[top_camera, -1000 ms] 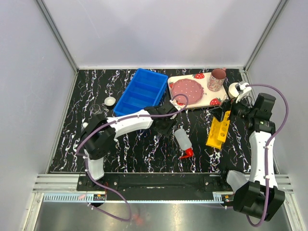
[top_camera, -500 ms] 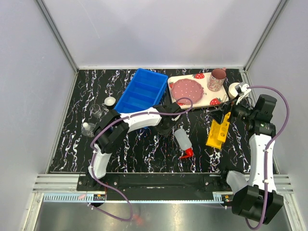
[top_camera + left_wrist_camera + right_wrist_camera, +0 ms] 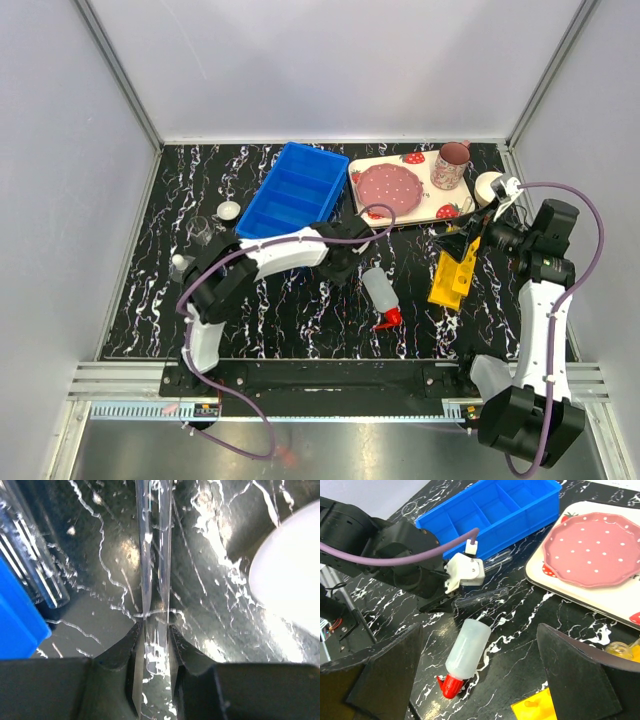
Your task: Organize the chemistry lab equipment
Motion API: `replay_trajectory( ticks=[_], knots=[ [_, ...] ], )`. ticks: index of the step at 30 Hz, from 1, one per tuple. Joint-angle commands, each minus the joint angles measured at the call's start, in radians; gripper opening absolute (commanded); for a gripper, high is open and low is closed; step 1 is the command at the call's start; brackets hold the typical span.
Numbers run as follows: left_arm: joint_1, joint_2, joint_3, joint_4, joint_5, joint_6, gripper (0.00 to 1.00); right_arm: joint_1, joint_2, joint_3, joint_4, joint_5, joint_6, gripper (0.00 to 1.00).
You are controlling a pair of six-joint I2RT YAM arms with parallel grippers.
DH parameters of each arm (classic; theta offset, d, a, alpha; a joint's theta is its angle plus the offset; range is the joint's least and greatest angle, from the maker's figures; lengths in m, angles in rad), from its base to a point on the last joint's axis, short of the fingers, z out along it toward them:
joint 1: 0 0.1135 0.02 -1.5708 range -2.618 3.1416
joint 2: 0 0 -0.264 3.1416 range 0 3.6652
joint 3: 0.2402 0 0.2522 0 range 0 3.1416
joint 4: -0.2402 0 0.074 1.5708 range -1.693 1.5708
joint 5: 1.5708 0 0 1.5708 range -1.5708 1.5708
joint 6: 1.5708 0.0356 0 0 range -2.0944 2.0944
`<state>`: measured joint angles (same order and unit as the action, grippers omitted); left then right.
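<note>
The robot's left gripper has the tube's near end (image 3: 157,659) and the tube's far end is free, so the right gripper keeps going toward that far end (image 3: 503,592) and closes there.
A thin clear tube (image 3: 156,555) lies on the black marbled table, and my left gripper (image 3: 156,630) has its jaws pressed against both sides of the tube's near end. From above, that gripper (image 3: 340,268) sits just left of the squeeze bottle (image 3: 379,290), which lies on its side with its red nozzle toward the near edge. A second tube (image 3: 30,560) lies beside the blue bin (image 3: 15,625). My right gripper (image 3: 470,240) hangs open above the yellow rack (image 3: 452,272), holding nothing. Two small beakers (image 3: 201,228) and a tiny white dish (image 3: 229,210) stand at the far left.
The blue divided bin (image 3: 293,190) sits at the back centre. The strawberry tray (image 3: 430,205) carries a pink plate (image 3: 388,184) and a mug (image 3: 451,165). A cream bowl (image 3: 490,185) stands at the back right, by the right arm.
My left gripper's jaws have closed in on the tube lying on the table. The left arm's elbow shifted a little. The right gripper rose slightly over the rack, staying open.
</note>
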<state>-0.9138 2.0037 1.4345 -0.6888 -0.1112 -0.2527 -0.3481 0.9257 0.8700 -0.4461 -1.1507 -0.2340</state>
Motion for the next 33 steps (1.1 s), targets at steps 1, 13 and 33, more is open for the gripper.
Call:
replay_trajectory(
  ticks=[1, 13, 33],
  knots=[
    [-0.011, -0.210, -0.092, 0.104, -0.027, -0.028, 0.20, -0.005, 0.004, 0.006, -0.023, -0.098, -0.034, 1.00],
    [-0.117, -0.651, -0.465, 0.492, -0.002, -0.080, 0.20, 0.139, 0.248, 0.354, -0.775, -0.037, -0.536, 1.00],
    [-0.329, -0.694, -0.514, 0.712, -0.002, -0.152, 0.19, 0.409, 0.358, 0.380, -0.640, 0.088, -0.044, 0.88]
  ],
)
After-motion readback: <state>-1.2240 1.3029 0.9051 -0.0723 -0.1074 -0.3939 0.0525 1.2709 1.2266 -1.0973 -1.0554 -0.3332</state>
